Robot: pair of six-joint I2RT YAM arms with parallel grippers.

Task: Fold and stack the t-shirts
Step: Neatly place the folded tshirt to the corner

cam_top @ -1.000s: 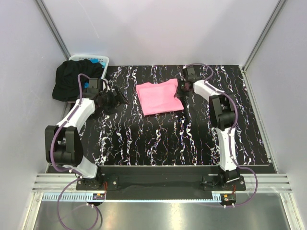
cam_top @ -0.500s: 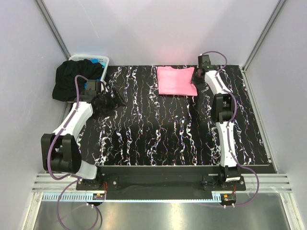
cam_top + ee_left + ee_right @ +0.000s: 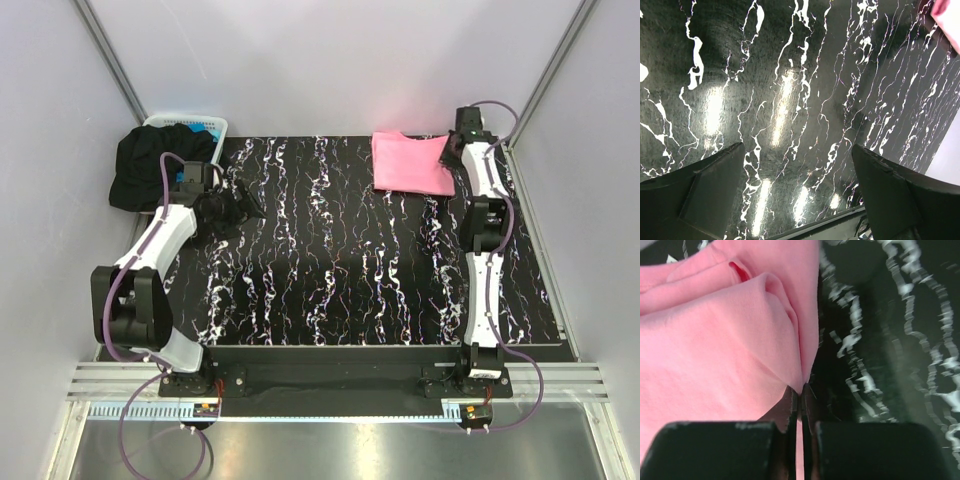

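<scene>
I keep pulling the folded pink t-shirt [image 3: 411,166] into the far corner [image 3: 508,152] with my right gripper and let go there, because the t-shirt is flat and that corner beside it is open.
The folded pink t-shirt [image 3: 410,164] lies at the far right of the table, and my right gripper [image 3: 449,155] is shut on its right edge. In the right wrist view the jaws [image 3: 801,390] pinch a fold of the pink cloth [image 3: 715,350]. The black t-shirt [image 3: 150,165] is heaped over the white basket [image 3: 190,124] at the far left, with a bit of blue t-shirt [image 3: 208,130] showing in it. My left gripper [image 3: 245,205] hangs open over bare table near the basket; its fingers [image 3: 705,190] hold nothing.
The marbled black table [image 3: 350,270] spans the middle. Frame posts and white walls close in the back corners. The table's front edge shows under the left gripper [image 3: 805,227].
My right gripper has dragged the pink t-shirt from the table's middle back to the far right corner. The left arm has barely shifted.
</scene>
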